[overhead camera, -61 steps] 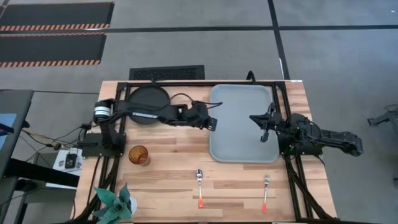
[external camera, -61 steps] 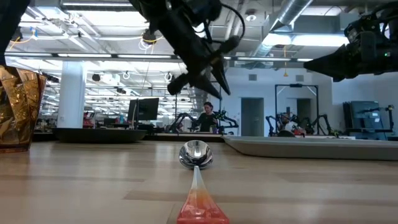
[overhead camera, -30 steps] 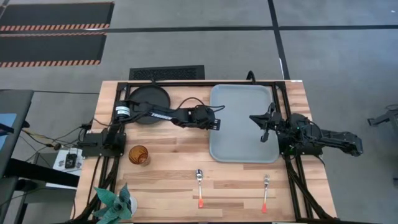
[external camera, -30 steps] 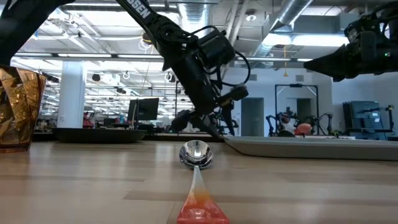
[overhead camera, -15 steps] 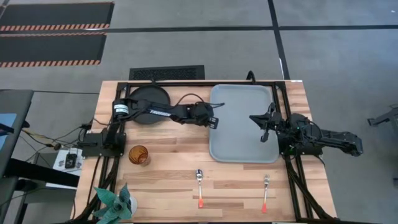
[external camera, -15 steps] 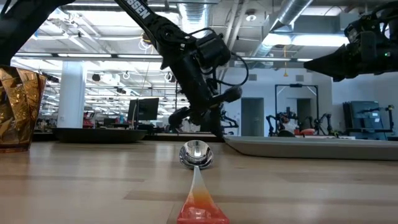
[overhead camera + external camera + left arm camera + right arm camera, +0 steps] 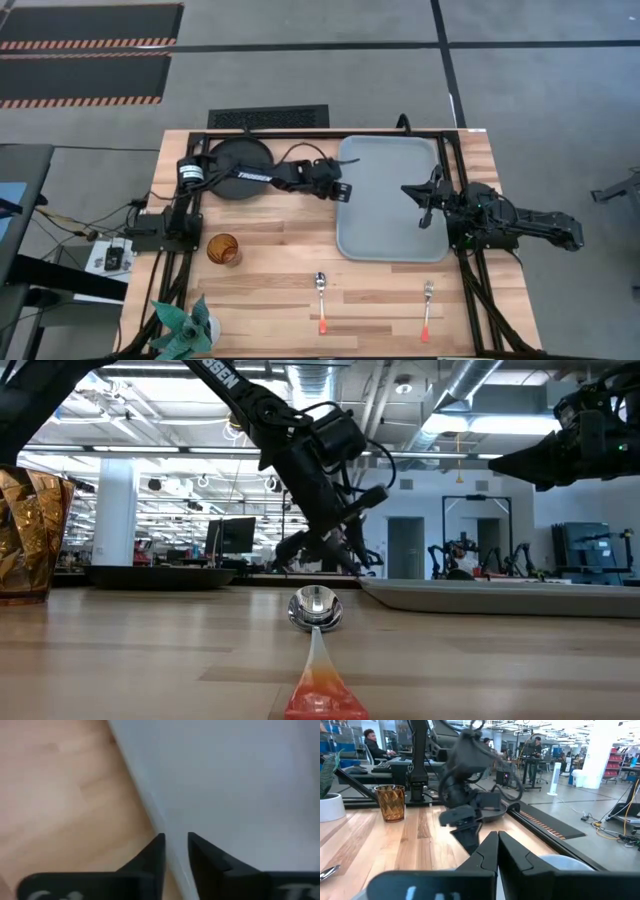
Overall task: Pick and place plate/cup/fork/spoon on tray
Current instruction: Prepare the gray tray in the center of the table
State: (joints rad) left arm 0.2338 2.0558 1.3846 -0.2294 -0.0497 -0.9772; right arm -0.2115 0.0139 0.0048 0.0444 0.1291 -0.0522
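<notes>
I should open my left gripper, close it square on the tray's rim and pull the tray toward the black plate (image 7: 232, 190), because the tray's rim (image 7: 156, 815) runs at a slant through my left gripper's fingers.
The grey-blue tray (image 7: 390, 232) lies at the table's far right. My left gripper (image 7: 342, 192) reaches over from the left to the tray's left rim (image 7: 150, 805), one finger over the wood, one over the tray, slightly open (image 7: 176, 845). The black plate (image 7: 240, 160) rests flat at the far left, partly under that arm. The amber cup (image 7: 223, 249) stands upright near the left side. The spoon (image 7: 321, 292) and the fork (image 7: 427, 305) lie flat near the front edge. My right gripper (image 7: 424, 208) waits shut and level above the tray's right part. My left gripper's fingers (image 7: 150, 862) stand on either side of the tray's left rim, slanting down from the table's left. Whether they touch the rim I cannot tell. The tray lies flat on the table.
A green plant in a white pot (image 7: 185, 325) stands at the near left corner. Black frame rails (image 7: 470, 290) run along both sides of the table. Cables (image 7: 300, 156) hang off the left arm. Bare wood lies between cup, spoon and tray.
My left gripper has shifted a little toward the table's far edge along the tray's left rim, come down and turned a bit. Tray, plate, cup, spoon and fork lie where they were.
</notes>
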